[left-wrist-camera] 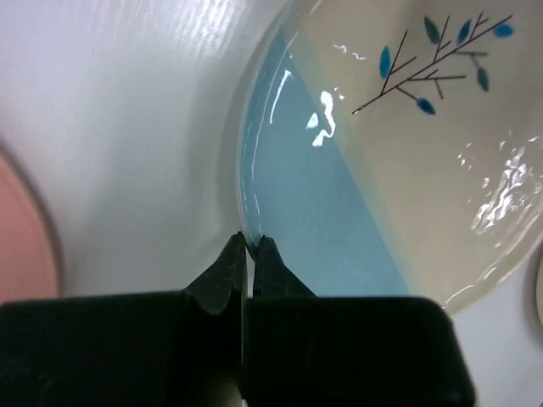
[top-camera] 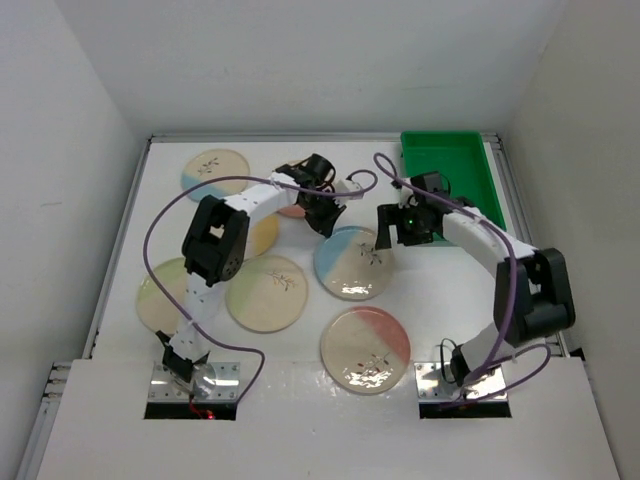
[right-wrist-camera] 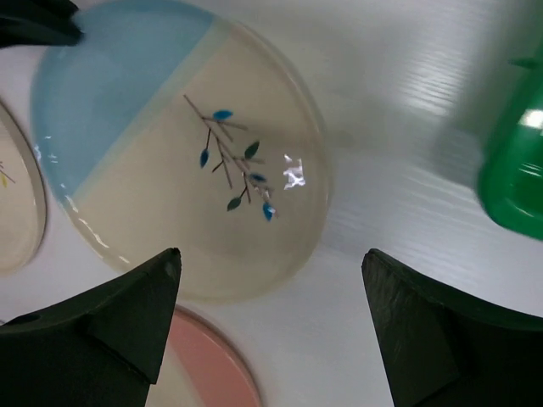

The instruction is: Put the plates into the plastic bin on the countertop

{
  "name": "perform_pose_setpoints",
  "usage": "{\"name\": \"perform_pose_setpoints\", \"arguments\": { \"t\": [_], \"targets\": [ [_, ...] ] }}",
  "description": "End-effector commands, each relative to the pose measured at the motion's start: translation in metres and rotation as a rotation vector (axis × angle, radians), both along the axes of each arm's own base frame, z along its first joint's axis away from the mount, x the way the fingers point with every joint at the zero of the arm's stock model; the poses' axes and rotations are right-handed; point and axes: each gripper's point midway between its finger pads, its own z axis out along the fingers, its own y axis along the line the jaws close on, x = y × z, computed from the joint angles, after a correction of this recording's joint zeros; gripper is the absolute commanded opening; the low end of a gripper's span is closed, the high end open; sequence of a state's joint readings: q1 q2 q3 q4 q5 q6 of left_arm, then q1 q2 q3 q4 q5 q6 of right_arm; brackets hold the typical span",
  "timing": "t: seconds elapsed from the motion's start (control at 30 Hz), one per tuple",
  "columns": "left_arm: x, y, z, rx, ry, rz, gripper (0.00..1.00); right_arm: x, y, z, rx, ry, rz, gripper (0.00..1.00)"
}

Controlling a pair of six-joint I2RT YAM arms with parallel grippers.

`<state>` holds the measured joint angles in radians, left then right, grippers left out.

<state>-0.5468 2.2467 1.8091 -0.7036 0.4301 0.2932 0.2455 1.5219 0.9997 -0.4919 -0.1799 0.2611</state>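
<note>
The plate's blue rim (top-camera: 330, 242) is in my left gripper, far from the green bin, so my right gripper should grab the cream rim (top-camera: 389, 262) and bring the plate to the green bin.
A cream plate with a blue segment (top-camera: 353, 262) lies mid-countertop. My left gripper (top-camera: 330, 222) is shut on its far-left rim; in the left wrist view the two fingertips (left-wrist-camera: 265, 246) pinch the blue edge of the plate (left-wrist-camera: 339, 195) between them. My right gripper (top-camera: 385, 232) hovers open over the plate's right side, and the right wrist view shows the blue plate (right-wrist-camera: 187, 161) past its spread jaws (right-wrist-camera: 271, 259), which hold nothing. The green plastic bin (top-camera: 450, 165) sits at the back right, with no plates in it.
Several other plates lie around: blue one (top-camera: 215, 170) far left, pink one (top-camera: 293, 208) under the left arm, yellow (top-camera: 262, 235), green (top-camera: 160, 298), yellow-green (top-camera: 267, 292), and pink (top-camera: 366, 350) near front. White walls bound the countertop (top-camera: 450, 300).
</note>
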Motion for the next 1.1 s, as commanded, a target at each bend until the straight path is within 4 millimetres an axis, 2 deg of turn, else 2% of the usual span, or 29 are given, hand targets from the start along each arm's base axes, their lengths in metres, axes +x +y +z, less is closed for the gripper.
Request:
{"name": "perform_pose_setpoints", "arguments": {
  "t": [0.0, 0.07, 0.1, 0.13, 0.2, 0.27, 0.33, 0.37, 0.4, 0.43, 0.47, 0.5, 0.53, 0.6, 0.63, 0.7, 0.8, 0.93, 1.03, 1.07],
  "targets": [
    [-0.001, -0.003, 0.094, -0.115, -0.205, -0.16, 0.0, 0.017, 0.034, -0.001, 0.108, -0.046, 0.135, 0.86],
    [-0.001, -0.002, 0.103, -0.121, -0.234, -0.175, 0.0, 0.024, 0.039, -0.003, 0.143, -0.051, 0.146, 0.86],
    [-0.003, -0.002, 0.101, -0.122, -0.235, -0.195, 0.0, 0.035, 0.046, -0.002, 0.168, -0.077, 0.168, 0.86],
    [-0.004, -0.001, 0.107, -0.12, -0.257, -0.216, 0.0, 0.038, 0.045, -0.004, 0.168, -0.079, 0.172, 0.86],
    [-0.003, 0.0, 0.111, -0.123, -0.271, -0.223, 0.0, 0.044, 0.057, -0.01, 0.2, -0.068, 0.227, 0.86],
    [-0.003, 0.0, 0.106, -0.118, -0.261, -0.223, 0.0, 0.038, 0.066, -0.024, 0.243, -0.01, 0.266, 0.84],
    [-0.003, 0.0, 0.106, -0.117, -0.268, -0.231, 0.0, 0.037, 0.07, -0.032, 0.258, 0.004, 0.283, 0.79],
    [-0.002, -0.003, 0.103, -0.126, -0.264, -0.236, 0.0, 0.031, 0.074, -0.043, 0.293, 0.045, 0.296, 0.75],
    [0.001, -0.005, 0.105, -0.132, -0.279, -0.236, 0.0, 0.028, 0.076, -0.045, 0.311, 0.061, 0.301, 0.67],
    [0.002, -0.006, 0.1, -0.133, -0.269, -0.227, 0.0, 0.026, 0.077, -0.047, 0.335, 0.076, 0.304, 0.62],
    [0.003, -0.008, 0.102, -0.148, -0.267, -0.219, 0.0, 0.018, 0.088, -0.043, 0.414, 0.106, 0.343, 0.59],
    [0.006, -0.01, 0.093, -0.144, -0.259, -0.219, 0.0, 0.015, 0.091, -0.044, 0.441, 0.119, 0.345, 0.56],
    [0.013, -0.009, 0.096, -0.156, -0.279, -0.203, 0.0, 0.012, 0.094, -0.043, 0.459, 0.125, 0.353, 0.46],
    [0.024, -0.007, 0.085, -0.153, -0.269, -0.162, 0.0, 0.007, 0.094, -0.042, 0.485, 0.138, 0.358, 0.31],
    [0.027, -0.009, 0.084, -0.156, -0.276, -0.162, 0.0, 0.008, 0.092, -0.038, 0.494, 0.135, 0.342, 0.13],
    [0.036, -0.006, 0.075, -0.163, -0.251, -0.127, 0.0, 0.009, 0.09, -0.032, 0.528, 0.127, 0.33, 0.0],
    [0.041, -0.009, 0.079, -0.169, -0.265, -0.127, 0.0, 0.023, 0.077, -0.014, 0.567, 0.065, 0.277, 0.0],
    [0.06, -0.003, 0.099, -0.182, -0.309, -0.071, 0.0, 0.04, 0.071, 0.017, 0.637, 0.01, 0.224, 0.0],
    [0.085, 0.011, 0.141, -0.227, -0.367, 0.024, 0.4, 0.057, 0.065, 0.052, 0.668, -0.05, 0.17, 0.0],
    [0.095, 0.025, 0.156, -0.261, -0.363, 0.081, 0.51, 0.065, 0.063, 0.07, 0.688, -0.095, 0.155, 0.0]
  ]
}}
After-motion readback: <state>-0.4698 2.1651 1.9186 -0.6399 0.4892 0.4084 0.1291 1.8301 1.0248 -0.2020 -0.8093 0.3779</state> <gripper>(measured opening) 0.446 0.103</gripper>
